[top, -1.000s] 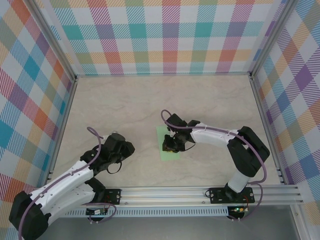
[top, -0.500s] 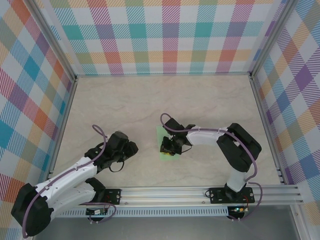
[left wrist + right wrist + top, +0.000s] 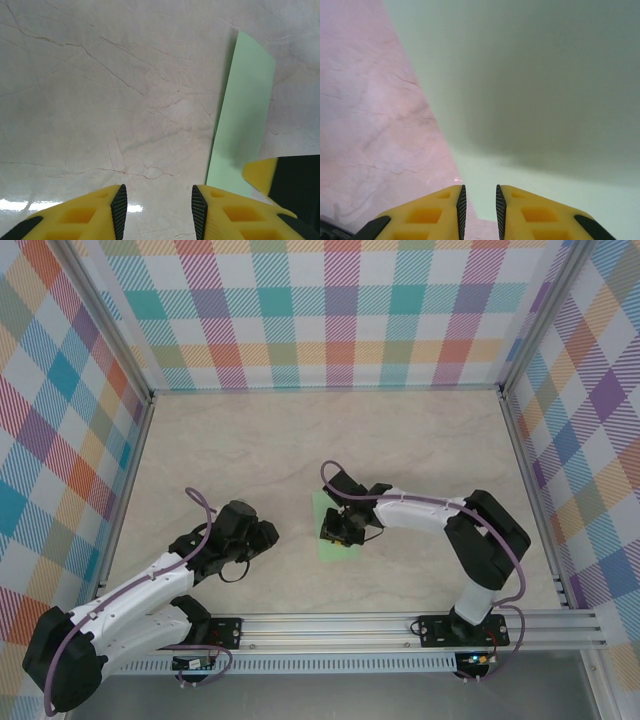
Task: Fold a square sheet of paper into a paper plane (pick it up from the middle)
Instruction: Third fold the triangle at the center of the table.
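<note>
The green paper strip (image 3: pixel 336 553) is lying loose under my right gripper. Next, my left gripper pushes the strip's far half down before my right gripper folds one of the strip's near corners.
The pale green sheet of paper (image 3: pixel 335 551) lies flat on the marble table as a narrow oblong strip, not as a pointed paper plane. My right gripper (image 3: pixel 336 530) hovers low over the strip's middle. In the right wrist view the paper (image 3: pixel 535 90) spreads below, and its left edge passes under the right gripper (image 3: pixel 479 197), whose jaws stand slightly open with nothing between them. My left gripper (image 3: pixel 267 534) sits just left of the strip. The left wrist view has the paper (image 3: pixel 242 115) ahead to the right, while the left gripper (image 3: pixel 159 200) is open over bare table.
A yellow fingertip (image 3: pixel 261 175) of the right gripper rests over the strip's near end in the left wrist view. Checked walls (image 3: pixel 320 310) enclose the table (image 3: pixel 250 450). An aluminium rail (image 3: pixel 350 625) runs along the near edge.
The left gripper has slid right, closer to the paper strip. The right gripper's jaws have parted a little above the paper, and its arm has shifted slightly.
</note>
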### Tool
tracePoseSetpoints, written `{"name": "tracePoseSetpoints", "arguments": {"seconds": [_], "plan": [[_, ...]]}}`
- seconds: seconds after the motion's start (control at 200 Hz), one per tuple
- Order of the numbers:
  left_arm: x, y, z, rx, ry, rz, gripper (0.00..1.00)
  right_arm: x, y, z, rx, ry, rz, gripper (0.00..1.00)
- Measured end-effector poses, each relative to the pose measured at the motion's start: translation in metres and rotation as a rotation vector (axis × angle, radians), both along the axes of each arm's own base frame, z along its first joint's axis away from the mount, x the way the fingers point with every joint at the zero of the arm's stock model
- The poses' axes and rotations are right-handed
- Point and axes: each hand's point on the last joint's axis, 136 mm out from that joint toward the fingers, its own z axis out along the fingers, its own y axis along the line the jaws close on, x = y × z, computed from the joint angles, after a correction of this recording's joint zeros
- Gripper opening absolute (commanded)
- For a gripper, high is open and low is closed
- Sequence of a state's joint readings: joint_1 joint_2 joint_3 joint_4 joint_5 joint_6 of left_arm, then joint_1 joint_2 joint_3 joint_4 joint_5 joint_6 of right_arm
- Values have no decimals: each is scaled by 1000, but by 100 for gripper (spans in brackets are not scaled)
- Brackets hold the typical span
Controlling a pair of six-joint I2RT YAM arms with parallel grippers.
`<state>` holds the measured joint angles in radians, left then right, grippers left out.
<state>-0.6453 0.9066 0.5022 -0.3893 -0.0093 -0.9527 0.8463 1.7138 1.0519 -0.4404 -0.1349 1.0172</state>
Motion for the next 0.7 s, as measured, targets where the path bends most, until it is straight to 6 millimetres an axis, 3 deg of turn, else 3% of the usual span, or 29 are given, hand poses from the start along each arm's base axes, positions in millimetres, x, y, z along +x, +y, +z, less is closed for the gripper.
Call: {"name": "tracePoseSetpoints", "arguments": {"seconds": [0.155, 0.5, 0.7], "plan": [[-2, -3, 2, -16, 2, -11, 41, 11, 3, 24, 2, -36, -28, 29], [0, -6, 10, -33, -8, -18, 42, 5, -5, 27, -48, -3, -36, 30], [2, -8, 14, -33, -12, -24, 42, 12, 1, 41, -35, -23, -30, 31]]}}
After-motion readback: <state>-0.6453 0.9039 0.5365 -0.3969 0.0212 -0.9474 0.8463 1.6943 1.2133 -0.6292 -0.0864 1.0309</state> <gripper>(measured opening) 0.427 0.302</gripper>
